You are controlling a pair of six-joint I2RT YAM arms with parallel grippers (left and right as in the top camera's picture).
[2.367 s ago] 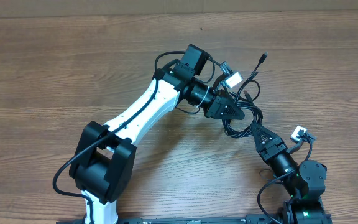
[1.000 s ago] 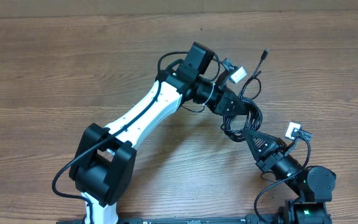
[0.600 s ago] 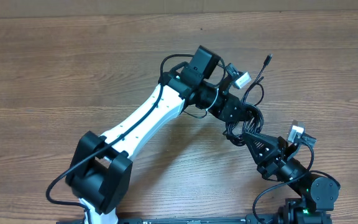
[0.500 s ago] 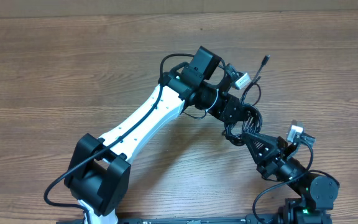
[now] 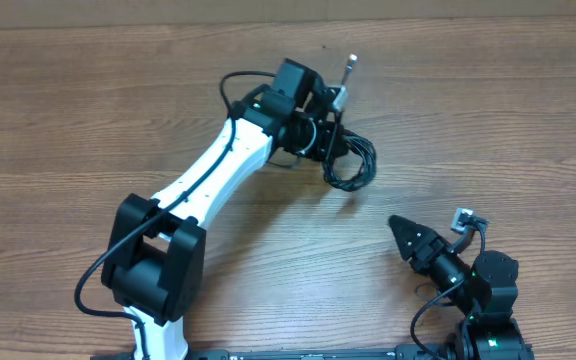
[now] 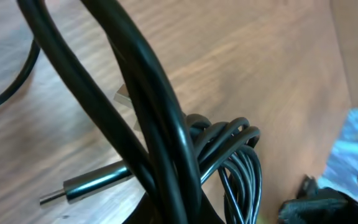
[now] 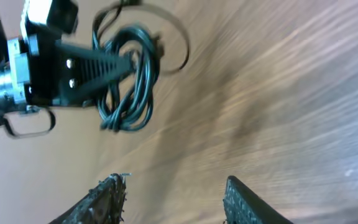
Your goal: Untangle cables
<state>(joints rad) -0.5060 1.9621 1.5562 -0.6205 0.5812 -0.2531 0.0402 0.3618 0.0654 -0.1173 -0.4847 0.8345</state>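
The knotted bundle (image 5: pixel 332 178) is hanging from my left gripper, well away from my open right gripper, so I need to bring them together and grab the bundle's loops (image 5: pixel 370 160) with my right gripper.
The cables (image 5: pixel 352 166) are a knotted bundle of thin black loops hanging from my left gripper (image 5: pixel 330 140), which is shut on them above the table's middle back. One metal plug end (image 5: pixel 351 62) sticks up behind the wrist. In the left wrist view the cables (image 6: pixel 229 155) fill the frame and hide the fingers; a silver plug (image 6: pixel 92 183) lies beside them. My right gripper (image 5: pixel 396 225) is open and empty, well apart from the bundle at the lower right. The right wrist view shows its spread fingers (image 7: pixel 107 199) and the bundle (image 7: pixel 129 81) far off.
The left arm (image 5: pixel 208 180) stretches diagonally from its base (image 5: pixel 153 280) at the front left. The right arm's base (image 5: pixel 488 300) sits at the front right. Thick black arm wires loop around both wrists. The wooden table (image 5: pixel 88 120) runs under everything.
The right gripper has let go of the bundle and stayed about where it was, now open. The left gripper has carried the bundle down, back and to the left.
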